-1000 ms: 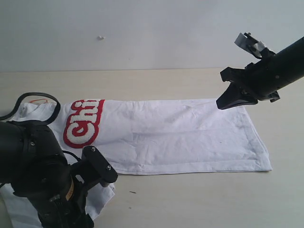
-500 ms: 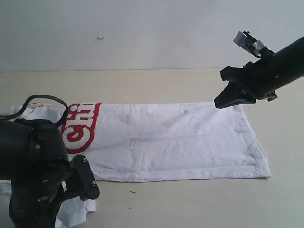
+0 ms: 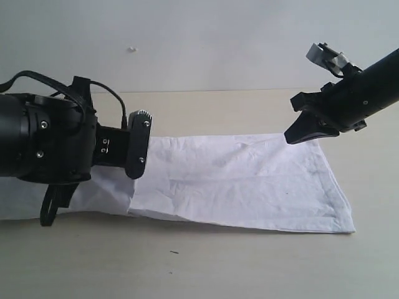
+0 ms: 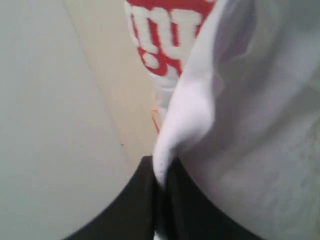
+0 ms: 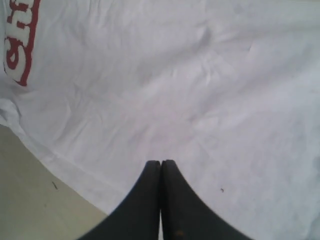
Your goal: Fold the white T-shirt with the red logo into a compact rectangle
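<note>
The shirt's end (image 3: pixel 9 202) trails flat while my left gripper pinches a fold (image 4: pixel 192 115) next to the red logo. I should put the fold down and grab that end.
The white T-shirt (image 3: pixel 249 184) lies on the table as a long band folded lengthways. Its left end is lifted. My left gripper (image 4: pixel 161 172) is shut on a pinched fold of the white cloth there. In the exterior view the left arm (image 3: pixel 56 146) hangs over that end and hides the fingertips and the red logo. The red logo (image 4: pixel 167 30) shows beyond the held fold in the left wrist view, and its end (image 5: pixel 20 45) also shows in the right wrist view. My right gripper (image 3: pixel 293 136) (image 5: pixel 161 163) hovers shut and empty above the shirt's far right part.
The beige table (image 3: pixel 218 261) runs in front of the shirt, with a small dark speck (image 3: pixel 173 252) on it. A pale wall (image 3: pixel 199 43) stands behind the table's far edge.
My left gripper shut on the shirt's left end, then rose and moved towards the table's far edge with the cloth. The logo, visible before, is now hidden behind the arm. The right arm barely moved.
</note>
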Tool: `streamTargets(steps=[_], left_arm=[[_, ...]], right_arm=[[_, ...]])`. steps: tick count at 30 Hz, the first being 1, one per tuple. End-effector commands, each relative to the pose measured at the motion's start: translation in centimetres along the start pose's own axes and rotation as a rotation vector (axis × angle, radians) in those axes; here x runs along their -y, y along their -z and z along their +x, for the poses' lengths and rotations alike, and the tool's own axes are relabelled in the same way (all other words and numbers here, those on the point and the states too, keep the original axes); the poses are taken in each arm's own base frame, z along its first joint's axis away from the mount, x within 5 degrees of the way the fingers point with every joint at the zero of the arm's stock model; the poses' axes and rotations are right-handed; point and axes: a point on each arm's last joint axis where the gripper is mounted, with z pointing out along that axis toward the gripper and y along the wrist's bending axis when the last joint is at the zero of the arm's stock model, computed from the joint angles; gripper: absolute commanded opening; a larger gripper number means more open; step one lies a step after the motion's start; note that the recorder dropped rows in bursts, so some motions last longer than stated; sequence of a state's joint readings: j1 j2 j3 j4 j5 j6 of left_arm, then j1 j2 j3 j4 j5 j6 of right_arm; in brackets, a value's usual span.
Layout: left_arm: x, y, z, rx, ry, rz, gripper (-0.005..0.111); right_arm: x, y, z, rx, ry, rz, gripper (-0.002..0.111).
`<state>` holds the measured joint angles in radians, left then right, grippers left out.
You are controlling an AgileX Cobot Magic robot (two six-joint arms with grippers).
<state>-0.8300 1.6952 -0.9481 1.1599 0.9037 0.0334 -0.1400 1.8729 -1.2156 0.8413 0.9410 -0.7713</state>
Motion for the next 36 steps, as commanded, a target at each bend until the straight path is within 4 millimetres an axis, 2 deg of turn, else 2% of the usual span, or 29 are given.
streamTargets(steps=[1, 3, 10, 13, 17, 20, 22, 25, 28, 31, 36], left_arm=[[-1.4, -0.7, -0.3, 0.137, -0.023, -0.081, 0.0], [-1.6, -1.0, -0.4, 0.186, -0.013, -0.076, 0.005], [-2.2, -2.5, 0.8, 0.225, 0.041, -0.059, 0.042], [-2.4, -3.0, 1.5, 0.208, 0.121, -0.046, 0.045], [-2.5, -3.4, 2.0, 0.193, 0.27, -0.028, 0.044], [-2.1, -3.4, 1.9, 0.199, 0.493, 0.036, 0.039], [-1.4, -3.9, 1.8, 0.195, 0.612, 0.126, 0.027], [-0.6, -5.3, 2.0, 0.217, 0.809, 0.276, 0.0], [0.0, -7.3, 2.9, 0.216, 1.038, 0.417, 0.0], [0.7, -9.0, 4.2, 0.171, 1.146, 0.512, 0.0], [2.5, -10.3, 4.8, 0.141, 1.099, 0.691, 0.0]], right_arm=[[0.1, 0.3, 0.1, -0.007, 0.048, 0.042, 0.0], [0.2, 0.3, 0.1, -0.012, 0.055, 0.05, 0.0], [0.3, 0.3, 0.2, -0.023, 0.066, 0.06, 0.0], [0.3, 0.3, 0.2, -0.026, 0.07, 0.065, 0.0], [0.4, 0.3, 0.2, -0.021, 0.07, 0.069, 0.0], [0.4, 0.3, 0.2, -0.021, 0.068, 0.069, 0.0], [0.4, 0.3, 0.2, -0.021, 0.068, 0.069, 0.0], [0.4, 0.3, 0.2, -0.021, 0.066, 0.069, 0.0], [0.3, 0.3, 0.2, -0.023, 0.061, 0.067, 0.0], [0.4, 0.4, 0.3, -0.029, 0.066, 0.071, 0.0], [0.6, 0.3, 0.1, -0.009, 0.065, 0.089, 0.0]])
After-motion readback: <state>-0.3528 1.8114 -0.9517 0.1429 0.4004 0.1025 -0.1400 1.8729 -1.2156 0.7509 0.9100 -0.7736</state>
